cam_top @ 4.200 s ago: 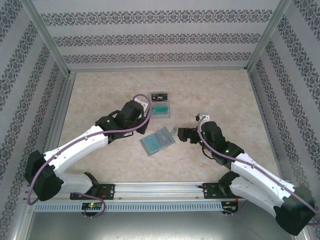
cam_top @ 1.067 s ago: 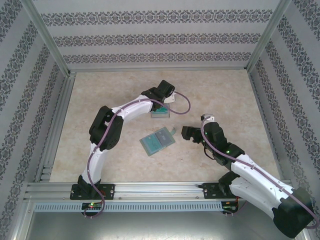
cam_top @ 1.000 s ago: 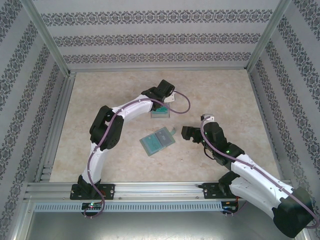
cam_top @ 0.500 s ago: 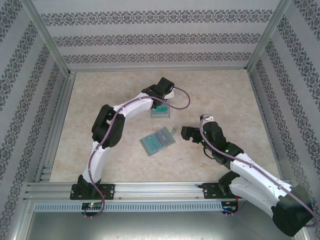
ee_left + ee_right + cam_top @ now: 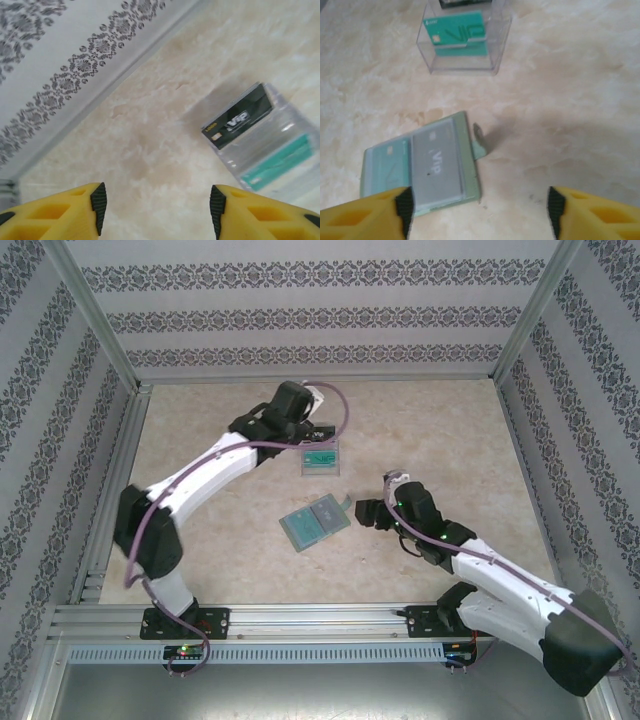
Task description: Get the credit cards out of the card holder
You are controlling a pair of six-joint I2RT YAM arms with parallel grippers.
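A cloudy sleeve lies over the grey card point(image 5: 437, 165), so the robot's left gripper should keep the card holder's teal side point(image 5: 295, 530) pressed down while the right gripper flips the sleeve over.
The card holder point(image 5: 315, 523) lies open and flat in the middle of the table, its closure tab point(image 5: 479, 140) sticking out to the right. A grey credit card point(image 5: 437, 162) sits in its right pocket and a teal one point(image 5: 387, 162) in its left. A black card point(image 5: 239, 117) and a teal card point(image 5: 280, 162) lie in the clear tray point(image 5: 320, 458). My left gripper point(image 5: 156, 210) is open over bare table, up and left of the tray point(image 5: 295, 125). My right gripper point(image 5: 480, 210) is open just right of the holder's edge, with nothing between its fingers.
The patterned back wall point(image 5: 60, 60) and its metal base rail stand close beyond the left gripper. The tray point(image 5: 462, 42) sits a little beyond the holder. Bare marbled tabletop point(image 5: 450, 440) stretches to the right and to the far left.
My left arm has pulled back from over the tray toward the upper left and its jaws have opened. The right gripper's jaws have narrowed a little and edged toward the holder.
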